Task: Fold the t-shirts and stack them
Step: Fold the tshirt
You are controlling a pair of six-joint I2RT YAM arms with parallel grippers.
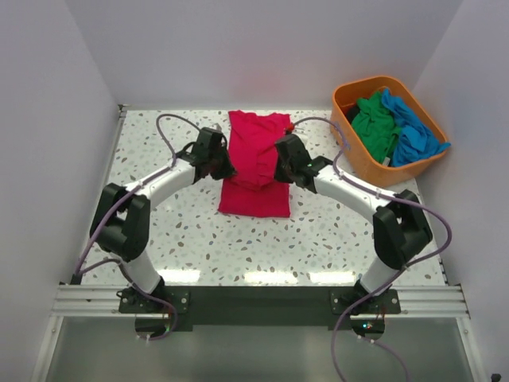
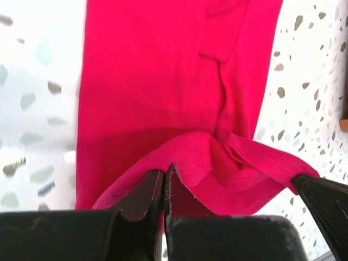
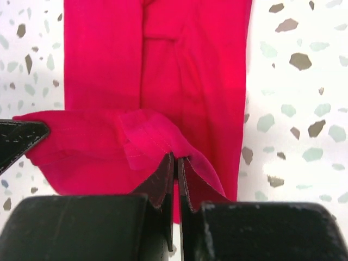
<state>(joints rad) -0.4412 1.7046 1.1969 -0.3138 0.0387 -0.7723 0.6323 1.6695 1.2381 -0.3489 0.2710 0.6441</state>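
The lifted hem (image 1: pixel 254 182) stretches edge to edge across the crimson red t-shirt, so my left gripper keeps pulling it toward the t-shirt's far end (image 1: pixel 258 124) until it's flat.
The crimson red t-shirt (image 1: pixel 256 171) lies as a narrow strip on the speckled table, its near end raised and curled over the middle. My left gripper (image 1: pixel 225 163) is shut on the lifted hem at the shirt's left side; the wrist view shows the cloth (image 2: pixel 179 81) pinched between the fingertips. My right gripper (image 1: pixel 281 165) is shut on the hem at the right side, with the cloth (image 3: pixel 157 65) stretched between both grippers. The green t-shirt (image 1: pixel 374 123) and the bright blue t-shirt (image 1: pixel 413 131) lie crumpled in the basket.
The orange plastic basket (image 1: pixel 355 153) stands at the back right corner. White walls close in the table on the left, back and right. Speckled tabletop (image 1: pixel 183 231) shows in front of the red shirt.
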